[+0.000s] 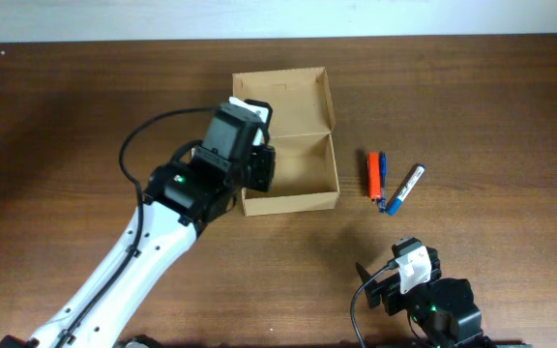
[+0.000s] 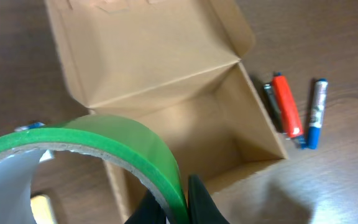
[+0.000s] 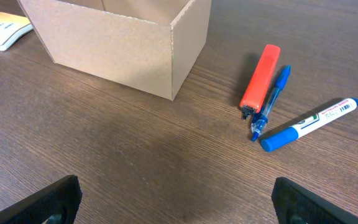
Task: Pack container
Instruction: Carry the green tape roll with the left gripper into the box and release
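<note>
The bottom of the box is clear, with the box's lid folded back (image 1: 284, 102), so my left gripper should go on lowering the green tape roll until it is inside the walls (image 1: 300, 174) before it lets go.
The open tan cardboard box (image 1: 293, 200) stands at mid-table with its flap lid folded back; it looks empty. My left gripper (image 1: 259, 166) hovers over the box's left edge. In the left wrist view, it (image 2: 176, 200) is shut on a green tape roll (image 2: 126, 142) above the box (image 2: 166, 68). An orange box cutter (image 1: 373, 174), a blue pen (image 1: 382, 172) and a white marker with a blue cap (image 1: 406, 188) lie right of the box. My right gripper (image 3: 176, 198) is open and empty, low over the table in front of the marker.
A small pale yellow pad (image 3: 2, 30) lies left of the box (image 3: 117, 43); in the overhead view my left arm hides it. The orange box cutter (image 3: 261, 81), blue pen (image 3: 271, 101) and white marker (image 3: 309, 123) lie close together on bare wood.
</note>
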Available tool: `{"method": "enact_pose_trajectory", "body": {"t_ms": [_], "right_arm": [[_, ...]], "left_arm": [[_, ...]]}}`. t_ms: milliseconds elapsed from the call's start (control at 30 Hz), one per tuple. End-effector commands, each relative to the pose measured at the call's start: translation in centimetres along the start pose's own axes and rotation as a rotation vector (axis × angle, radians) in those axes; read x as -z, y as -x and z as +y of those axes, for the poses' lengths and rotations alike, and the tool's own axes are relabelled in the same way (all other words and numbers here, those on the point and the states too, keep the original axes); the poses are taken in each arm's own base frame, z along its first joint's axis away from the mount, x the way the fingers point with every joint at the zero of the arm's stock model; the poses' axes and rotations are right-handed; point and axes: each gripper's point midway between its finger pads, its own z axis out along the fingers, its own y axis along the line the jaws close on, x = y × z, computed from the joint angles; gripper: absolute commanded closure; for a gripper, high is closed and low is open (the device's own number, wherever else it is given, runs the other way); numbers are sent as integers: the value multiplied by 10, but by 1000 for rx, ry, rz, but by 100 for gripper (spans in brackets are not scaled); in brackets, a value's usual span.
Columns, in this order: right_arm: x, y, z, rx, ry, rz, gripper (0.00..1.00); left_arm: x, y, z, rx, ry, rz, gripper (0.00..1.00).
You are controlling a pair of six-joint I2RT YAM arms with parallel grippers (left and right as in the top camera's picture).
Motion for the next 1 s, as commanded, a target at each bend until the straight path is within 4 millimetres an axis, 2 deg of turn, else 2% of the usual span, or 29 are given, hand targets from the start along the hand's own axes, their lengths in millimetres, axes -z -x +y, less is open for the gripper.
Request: {"method": "enact_pose_trajectory", "body": {"t_ms": [0,167,400,600,767,967], "right_arm": [[-1,-1,-2,4,-13,-2,1],[-1,-1,-2,4,-13,-2,1],[-1,-1,-2,4,-13,-2,1],[-1,-1,-2,4,-13,-2,1],[-1,-1,-2,4,-13,-2,1],[-1,-1,-2,4,-13,-2,1]], "left_arm": [[-4,3,-13,113,-14,4,98],[-54,-19,-29,84,-23,100,98],[-97,-19,-37,83,-42,92,98],[-117,-32,-33,77,-18,131,98],[-119,-43,-16,66,70,165,98],[-116,-56,-17,65,61,222,98]]}}
